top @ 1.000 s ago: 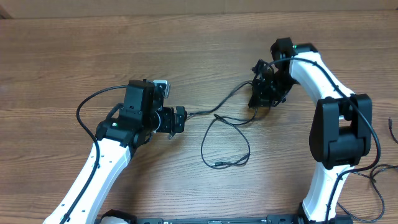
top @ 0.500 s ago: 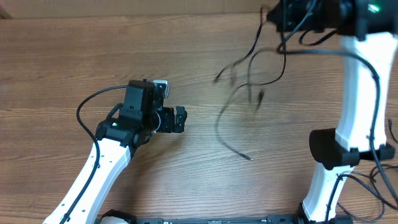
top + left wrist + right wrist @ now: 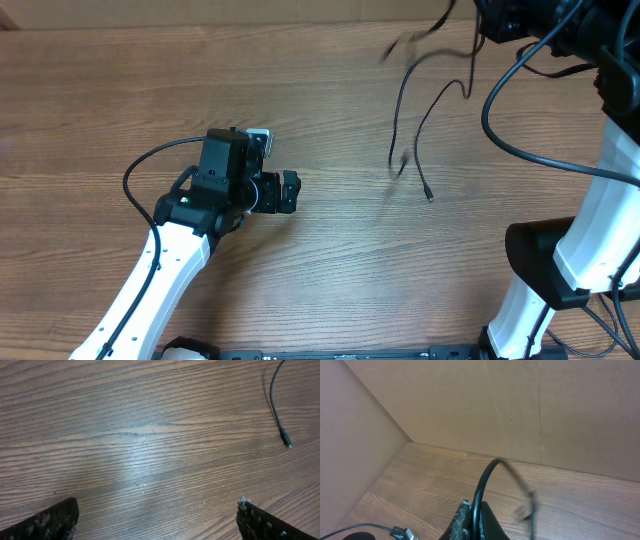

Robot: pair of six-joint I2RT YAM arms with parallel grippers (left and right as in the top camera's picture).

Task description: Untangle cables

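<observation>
Several cables hang bunched together (image 3: 472,62) from my raised right gripper, out of my left gripper's reach, so next I bring the cables down to my open left gripper (image 3: 298,191) to separate them.
Thin black cables (image 3: 415,120) hang in the air from my raised right gripper (image 3: 490,12) at the top right of the overhead view, their plug ends dangling just above the wooden table. In the right wrist view my right gripper (image 3: 476,510) is shut on a black cable (image 3: 485,477) that arcs up from the fingers, with a blurred plug end swinging to the right. My left gripper (image 3: 290,192) rests low over the table left of centre, open and empty. In the left wrist view its fingers (image 3: 157,517) are wide apart and one cable plug end (image 3: 285,437) lies at the upper right.
The wooden table (image 3: 330,270) fills the overhead view. A brown cardboard wall (image 3: 520,405) stands along the far edge and the left side. The thick black wire of the right arm (image 3: 530,140) loops beside the white arm link at the right.
My right arm has lifted up and back toward the far right, pulling the cables off the table into the air. The cable end has left the left gripper. The left arm has not moved.
</observation>
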